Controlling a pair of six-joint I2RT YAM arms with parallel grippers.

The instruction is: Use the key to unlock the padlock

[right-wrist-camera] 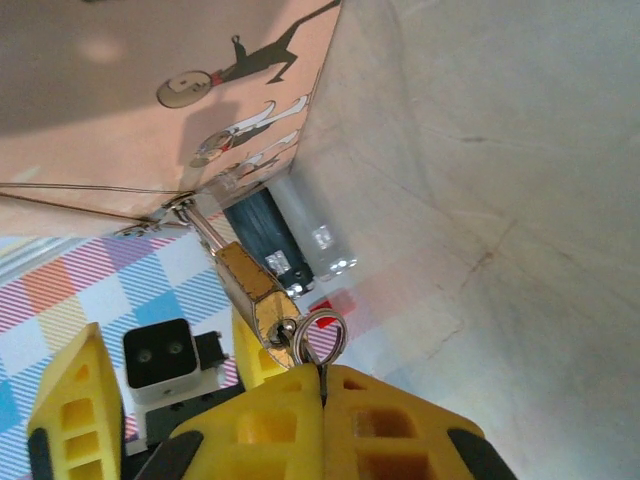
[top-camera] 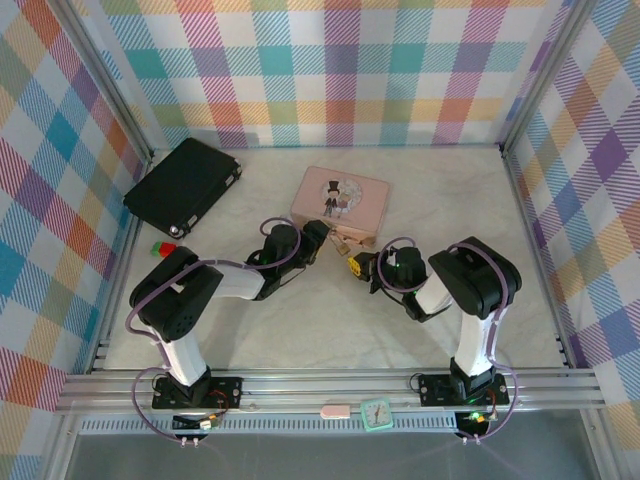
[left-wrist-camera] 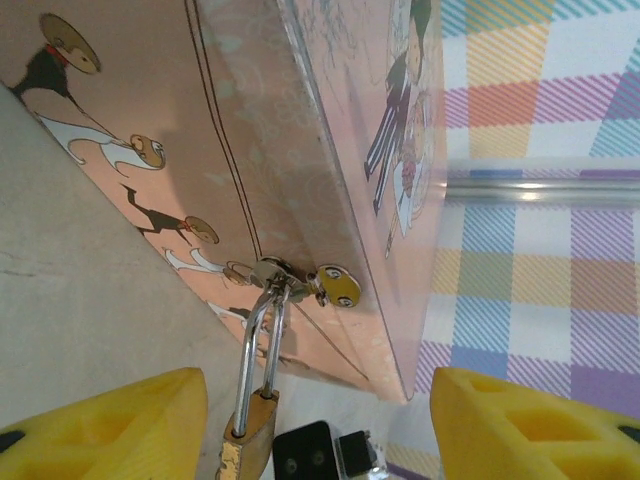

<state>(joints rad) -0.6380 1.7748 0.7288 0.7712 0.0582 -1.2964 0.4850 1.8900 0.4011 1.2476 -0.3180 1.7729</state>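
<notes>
The padlock (right-wrist-camera: 248,283) is hanging loose from the tin's hasp (left-wrist-camera: 280,277). Next, my right gripper lets go of the key while my left gripper moves in to hold the padlock's shackle steady.
The brass padlock (right-wrist-camera: 248,285) hangs by its silver shackle (left-wrist-camera: 254,345) from the hasp (left-wrist-camera: 290,280) of the pink tin (top-camera: 340,197). My right gripper (right-wrist-camera: 322,385) is shut on the key (right-wrist-camera: 322,372), gripping its head. The key's ring (right-wrist-camera: 326,335) sticks out, and its tip sits at the keyhole in the padlock's bottom face. My left gripper (left-wrist-camera: 320,440) is open, its yellow fingers (left-wrist-camera: 110,430) either side of the padlock body (left-wrist-camera: 248,440) without touching it. From above, the left gripper (top-camera: 322,238) and right gripper (top-camera: 358,266) meet at the tin's front edge.
A black case (top-camera: 183,185) lies at the back left. Small red and green blocks (top-camera: 160,248) sit by the left wall. Checked walls and metal rails (top-camera: 320,385) enclose the table. A small clock (top-camera: 377,412) rests on the front ledge.
</notes>
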